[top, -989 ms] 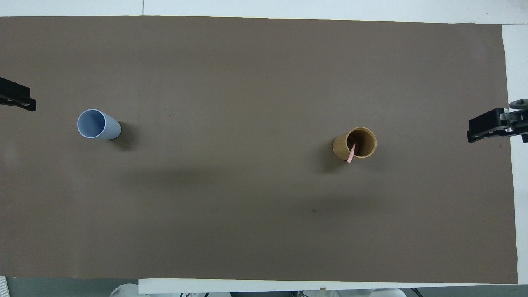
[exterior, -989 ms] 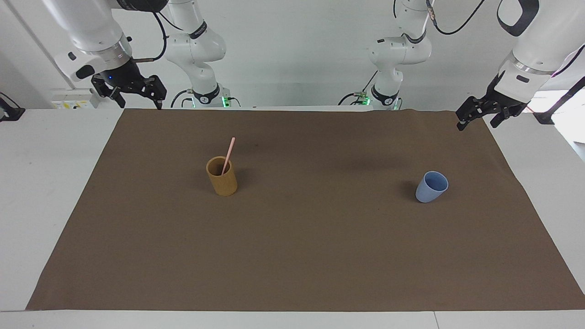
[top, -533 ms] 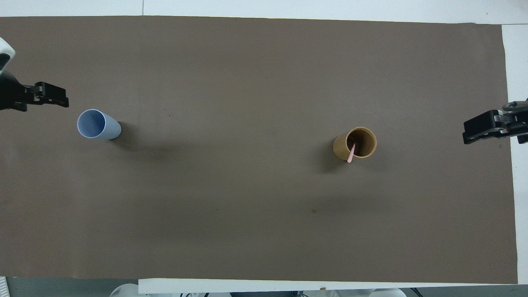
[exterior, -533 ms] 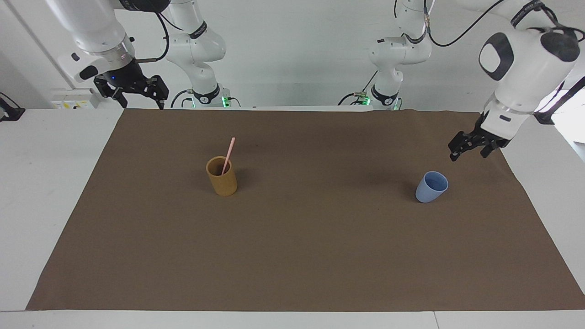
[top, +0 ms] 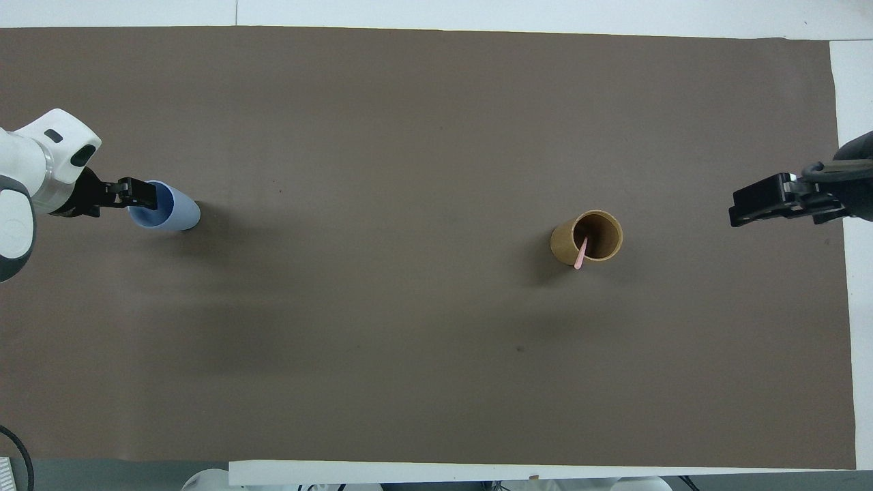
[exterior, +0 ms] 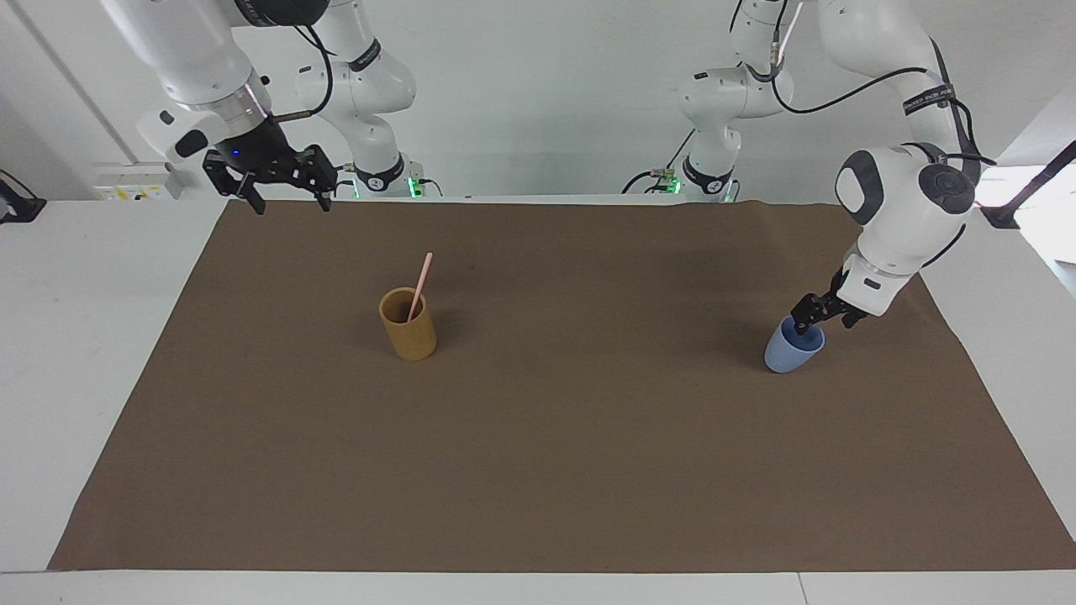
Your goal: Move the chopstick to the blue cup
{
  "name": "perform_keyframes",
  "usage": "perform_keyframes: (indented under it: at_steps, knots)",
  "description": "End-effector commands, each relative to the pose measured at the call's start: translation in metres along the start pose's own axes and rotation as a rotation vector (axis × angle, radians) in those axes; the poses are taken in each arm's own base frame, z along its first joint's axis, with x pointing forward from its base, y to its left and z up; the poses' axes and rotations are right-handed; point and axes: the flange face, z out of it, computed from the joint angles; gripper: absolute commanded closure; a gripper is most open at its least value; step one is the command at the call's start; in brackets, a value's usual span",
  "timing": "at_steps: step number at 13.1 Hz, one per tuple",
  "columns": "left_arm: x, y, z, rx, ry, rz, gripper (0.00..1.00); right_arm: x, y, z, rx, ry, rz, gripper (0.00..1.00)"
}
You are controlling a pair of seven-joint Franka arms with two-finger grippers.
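Note:
The blue cup point(top: 181, 211) is far away from the tan-orange cup, so the robot's left gripper should bring the blue cup closer and the robot's right gripper should pick up the chopstick point(exterior: 423, 277).
The pale pink chopstick point(exterior: 420, 284) point(top: 580, 254) leans inside a tan-orange cup point(exterior: 408, 332) point(top: 560, 244), its upper half sticking out above the rim. The blue cup point(exterior: 785, 354) point(top: 180, 213) stands upright toward the left arm's end of the mat. My left gripper point(exterior: 814, 326) point(top: 140, 194) is low at that cup's rim, fingers apart, one tip over the opening. I cannot tell whether it touches the cup. My right gripper point(exterior: 287, 202) point(top: 740, 208) hangs open in the air over the mat's end on the right arm's side, apart from the tan-orange cup.
A brown mat point(exterior: 588, 462) point(top: 423, 123) covers most of the white table point(exterior: 84, 336). Only the two cups stand on it.
My left gripper came down from above the left arm's end of the mat to the blue cup's rim. My right gripper drifted a little toward the tan-orange cup. Cups and chopstick stayed put.

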Motion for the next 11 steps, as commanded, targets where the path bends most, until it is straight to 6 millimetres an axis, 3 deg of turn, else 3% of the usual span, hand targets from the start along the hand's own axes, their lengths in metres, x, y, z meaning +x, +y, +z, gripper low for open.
perform_keyframes:
  at_steps: [1,2,4,7,9,11]
  knots:
    - [-0.008,-0.003,0.010,-0.010,0.011,-0.085,0.99,0.002,-0.047,0.024,0.062,-0.045,0.151,0.01]
    - [-0.008,-0.003,0.016,-0.010,0.016,-0.102,1.00,0.006,-0.071,0.038,0.079,-0.080,0.202,0.01]
    - [-0.008,-0.003,0.016,-0.011,0.023,-0.109,1.00,0.016,-0.088,0.072,0.182,-0.156,0.344,0.01]
    - [-0.007,-0.002,0.015,-0.011,0.023,-0.109,1.00,0.022,-0.084,0.142,0.195,-0.235,0.396,0.01]
    - [0.009,0.000,0.005,-0.019,0.045,-0.136,1.00,0.018,-0.076,0.165,0.179,-0.277,0.409,0.01]
    - [0.023,0.030,-0.018,-0.036,0.065,-0.186,1.00,0.018,-0.070,0.185,0.183,-0.278,0.403,0.05]
